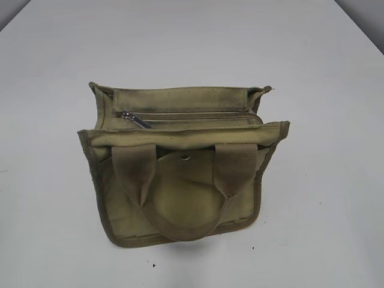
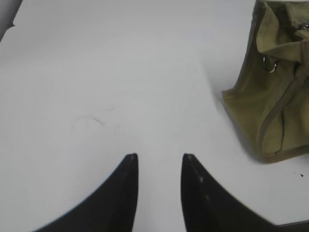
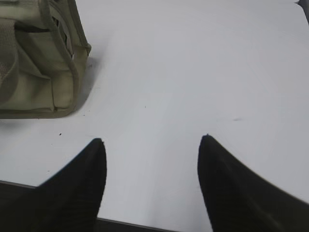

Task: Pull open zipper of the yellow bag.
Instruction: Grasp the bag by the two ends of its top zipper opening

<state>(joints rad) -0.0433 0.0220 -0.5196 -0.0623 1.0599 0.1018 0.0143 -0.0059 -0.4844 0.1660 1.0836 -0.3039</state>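
The silver pull tab point(image 1: 137, 120) is at one end of the straight zipper point(image 1: 195, 116). I expect the zipper to open all along the top when I pull.
The yellow bag point(image 1: 180, 168), an olive-khaki canvas tote with two webbing handles, stands in the middle of the white table. Its zipper point(image 1: 192, 119) runs straight along the top, and the silver pull tab point(image 1: 135, 119) lies at the left end. A corner of the bag point(image 2: 270, 96) shows at the right of the left wrist view, and another corner point(image 3: 38, 63) at the upper left of the right wrist view. My left gripper point(image 2: 159, 157) is open over bare table, left of the bag. My right gripper point(image 3: 152, 140) is open wider over bare table, right of the bag. Neither gripper shows in the exterior view.
The white table point(image 1: 312, 72) stretches around the bag on all sides. Its near edge point(image 3: 120, 223) runs just under my right gripper. A round metal snap stud point(image 1: 186, 158) sits on the bag's front between the handles.
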